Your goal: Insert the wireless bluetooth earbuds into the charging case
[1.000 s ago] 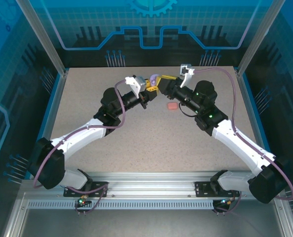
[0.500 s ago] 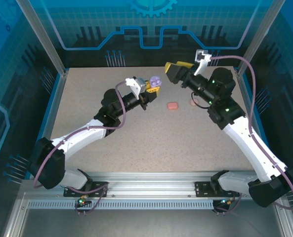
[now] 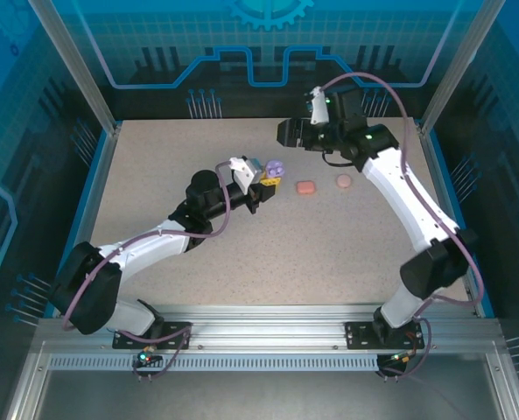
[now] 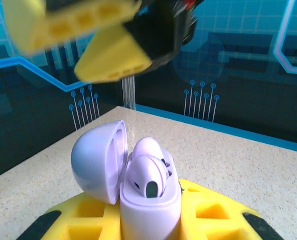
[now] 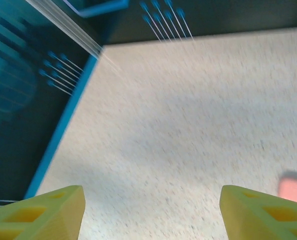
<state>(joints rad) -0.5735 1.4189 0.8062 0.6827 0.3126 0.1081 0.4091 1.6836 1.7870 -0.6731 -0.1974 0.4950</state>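
Both earbuds are in the case's wells, so the robot's left gripper keeps holding the case's body until the case's lid shuts, then lowers the case and lets go.
My left gripper is shut on an open lavender charging case, held above the table's far middle. In the left wrist view its yellow fingers clamp the case body, with the lid swung to the left. Two lavender earbuds sit side by side in the case's wells. My right gripper hovers behind the case, open, with nothing between its fingers. Its blurred yellow fingers also hang above the case in the left wrist view.
A coral-red closed case and a pale pinkish-tan one lie on the speckled table to the right of the held case. A blurred coral patch shows at the right wrist view's edge. Blue walls ring the table.
The right gripper let go at the lavender case, opened and swung up and back toward the far wall. The left gripper drew the case a little nearer.
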